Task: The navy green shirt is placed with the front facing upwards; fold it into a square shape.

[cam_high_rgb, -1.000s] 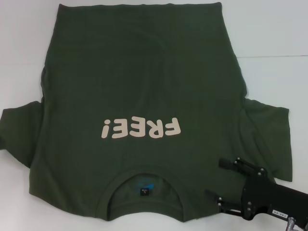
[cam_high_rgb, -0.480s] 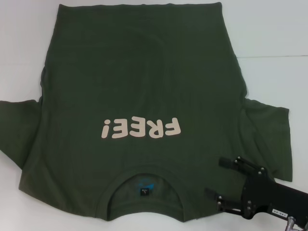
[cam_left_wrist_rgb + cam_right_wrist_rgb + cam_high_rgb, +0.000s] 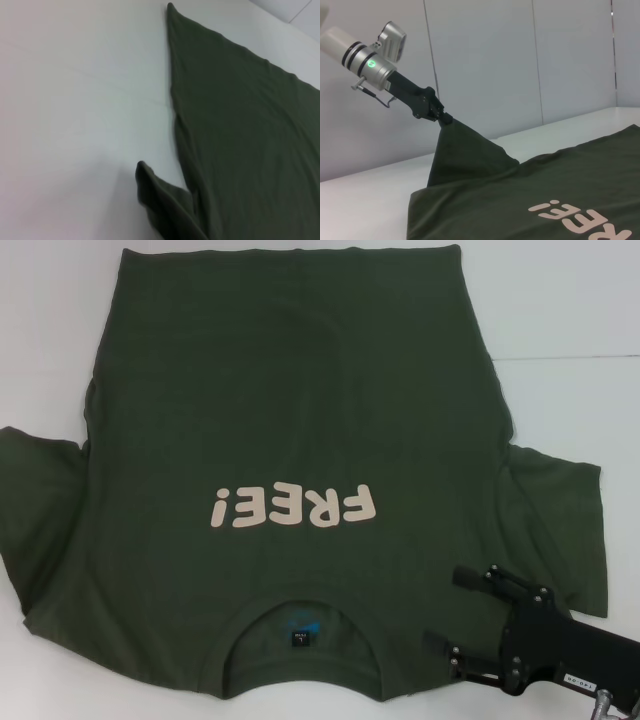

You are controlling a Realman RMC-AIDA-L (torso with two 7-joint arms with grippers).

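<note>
The left gripper has the raised sleeve's end in its fingers and the shirt's front is flat, so it should keep folding inward and let go beside the lettering.
The navy green shirt lies front up on the white table, its cream "FREE!" lettering and collar toward me. My right gripper hovers open over the shoulder beside the collar, with the right sleeve lying flat beyond it. In the right wrist view my left gripper is shut on the left sleeve and holds it up off the table like a tent. The head view shows that sleeve at the left edge, but not the left gripper.
In the left wrist view the shirt's side edge lies on the bare white tabletop. A light wall stands behind the table in the right wrist view.
The left sleeve and shoulder corner have been drawn up and outward to the left, looking larger at the head view's edge. My right gripper has hardly moved.
</note>
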